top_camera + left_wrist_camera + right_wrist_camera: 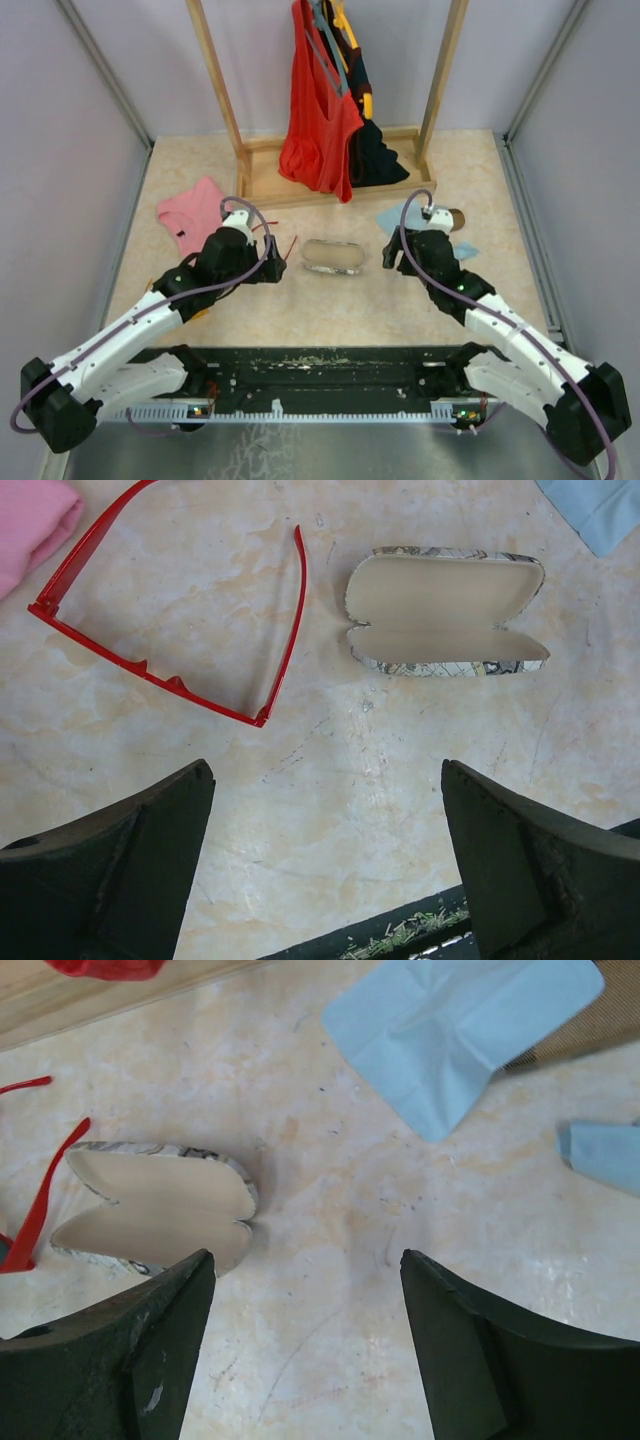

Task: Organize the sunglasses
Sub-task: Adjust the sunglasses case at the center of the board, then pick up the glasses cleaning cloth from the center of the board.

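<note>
I can see the light blue cloth's near corner point(434, 1128) lying free in front of my open right gripper, so I should keep going to that corner until my fingers pinch it.
The sunglasses point(150, 670), thin red frame with arms unfolded, lie flat on the table, under and just ahead of my left gripper point(326, 770). In the top view only their red arms point(287, 247) show beside the left gripper point(272, 262). An open patterned case point(445, 610) with a cream inside lies between the two arms point(333, 256). My right gripper point(305, 1255) hangs just right of that case point(150, 1210). Both grippers are open with nothing between the fingers.
A light blue cloth point(450, 1030) lies beyond the right gripper, a brown object point(455, 217) at its far edge. A pink garment point(190, 212) sits at the left. A wooden rack point(330, 180) with hanging clothes stands at the back.
</note>
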Motion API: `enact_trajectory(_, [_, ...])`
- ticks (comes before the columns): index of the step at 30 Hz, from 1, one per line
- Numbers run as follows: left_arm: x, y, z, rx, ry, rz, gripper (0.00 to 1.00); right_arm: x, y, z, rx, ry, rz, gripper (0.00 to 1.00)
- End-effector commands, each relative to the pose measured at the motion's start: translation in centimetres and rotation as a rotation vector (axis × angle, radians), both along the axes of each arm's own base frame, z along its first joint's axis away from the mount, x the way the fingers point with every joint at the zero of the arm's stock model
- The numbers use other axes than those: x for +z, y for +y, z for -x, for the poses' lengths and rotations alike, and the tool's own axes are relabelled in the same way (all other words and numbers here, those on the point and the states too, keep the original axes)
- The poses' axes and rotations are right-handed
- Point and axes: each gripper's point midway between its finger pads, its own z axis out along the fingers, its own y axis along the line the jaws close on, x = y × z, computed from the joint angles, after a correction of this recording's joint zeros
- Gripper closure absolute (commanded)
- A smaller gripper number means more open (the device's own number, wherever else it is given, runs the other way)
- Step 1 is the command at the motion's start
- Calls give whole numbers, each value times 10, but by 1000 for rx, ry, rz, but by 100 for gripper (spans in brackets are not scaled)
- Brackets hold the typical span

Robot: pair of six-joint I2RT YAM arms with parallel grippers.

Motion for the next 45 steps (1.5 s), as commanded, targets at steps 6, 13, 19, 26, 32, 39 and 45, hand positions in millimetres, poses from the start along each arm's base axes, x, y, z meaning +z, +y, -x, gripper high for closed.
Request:
enact_trajectory(6, [11,1,-4,83,22,61,0,-24,-59,-6,-292,105,-33,26])
enact_trajectory(13, [21,3,-4,61,8,31,0,-31,-58,-39,-246,33,-135,28])
enact_trajectory(19, [20,21,-10,33,-41,-133,0,-43,-57,-64,-258,17,-174,31])
enact_trajectory(26, [25,32,-5,29,-86,-155,0,-59,-53,-84,-275,20,-209,34])
enact_trajectory(32, [31,42,-4,70,-122,-152,0,-74,-57,-98,-294,36,-213,35])
enact_trajectory(39, [28,42,-5,73,-109,-164,0,-83,-57,-108,-304,34,-231,41])
enact_trajectory(45, [27,42,-5,71,-106,-163,0,-93,-59,-113,-324,40,-239,45])
